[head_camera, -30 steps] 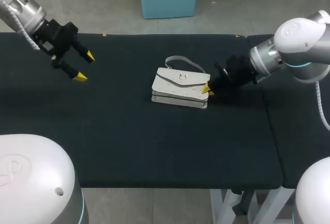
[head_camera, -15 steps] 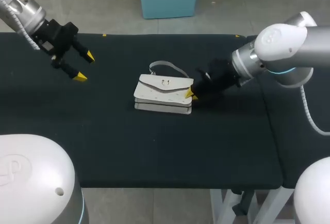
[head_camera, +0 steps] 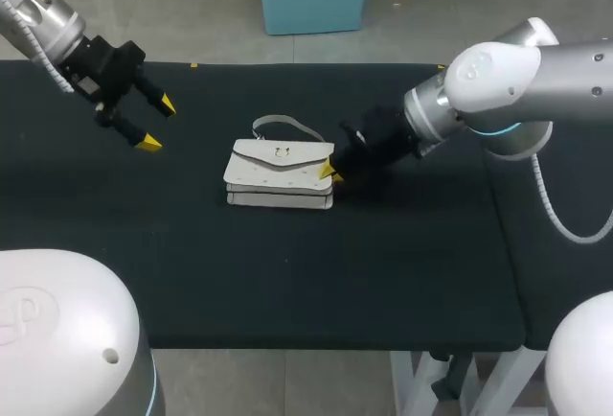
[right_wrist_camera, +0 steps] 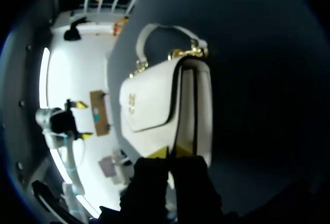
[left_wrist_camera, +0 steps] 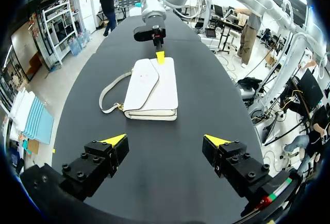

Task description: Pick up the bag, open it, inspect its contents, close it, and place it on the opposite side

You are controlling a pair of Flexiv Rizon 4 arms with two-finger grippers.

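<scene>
My gripper will lift the smooth flap point(head_camera: 283, 154), and since it folds over from the strap side point(head_camera: 285, 142), it will swing back toward the strap and stand stiffly upright.
A white flap handbag point(head_camera: 278, 174) lies flat on the black table point(head_camera: 287, 272), a little left of the middle, its grey strap point(head_camera: 287, 126) looped on the far side. My right gripper point(head_camera: 329, 173) is nearly shut, its yellow tips pinching the edge of the bag's right end between them. In the right wrist view the bag point(right_wrist_camera: 154, 97) lies directly ahead of the gripper point(right_wrist_camera: 172, 154). My left gripper point(head_camera: 156, 122) hovers open at the far left, well away from the bag. In the left wrist view the bag point(left_wrist_camera: 152, 87) lies ahead of the gripper's point(left_wrist_camera: 165, 141) spread fingers, the right gripper point(left_wrist_camera: 160, 56) beyond it.
The dark tabletop stretches to both sides of the bag. A seam point(head_camera: 498, 196) to a second table section runs at the right, under my right arm. The near edge point(head_camera: 287, 347) lies in front.
My right gripper has moved left with the bag's edge gripped between its tips, and the bag has slid leftward across the table. The left arm has not moved.
</scene>
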